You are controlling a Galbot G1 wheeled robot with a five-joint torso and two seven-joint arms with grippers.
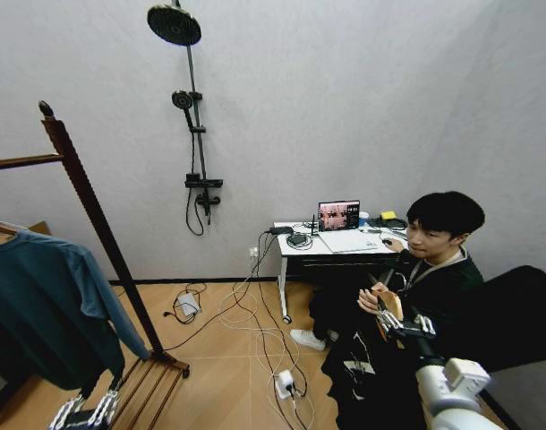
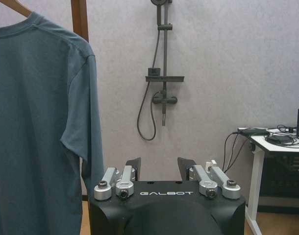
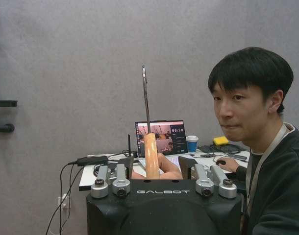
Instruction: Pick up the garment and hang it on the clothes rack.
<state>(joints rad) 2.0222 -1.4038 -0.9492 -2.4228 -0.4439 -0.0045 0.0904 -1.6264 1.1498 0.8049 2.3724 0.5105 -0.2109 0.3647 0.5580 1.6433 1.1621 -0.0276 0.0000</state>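
Observation:
My gripper will carry the light wooden hanger (image 1: 394,309), and the black garment (image 1: 370,381) will stay on and trail along, because it hangs limp below the hanger.
A seated person's hand (image 3: 164,169) holds up the garment's light wooden hanger (image 3: 150,155), its metal hook (image 3: 145,93) pointing upward. My right gripper (image 3: 157,167) is open, with the hanger's neck between its fingers (image 3: 127,164). In the head view the right gripper (image 1: 405,327) sits at the hanger (image 1: 388,305), and the black garment (image 1: 358,394) hangs below it. The clothes rack (image 1: 94,215) stands at the left, its post (image 2: 79,19) also in the left wrist view. My left gripper (image 1: 81,412) (image 2: 159,169) hangs open and empty low beside the rack.
A teal sweater (image 1: 40,305) (image 2: 32,122) hangs on the rack. A white desk (image 1: 295,251) with a laptop (image 1: 338,215) stands at the back wall. Cables and a power strip (image 1: 284,383) lie on the wooden floor. A shower fixture (image 1: 197,116) is on the wall.

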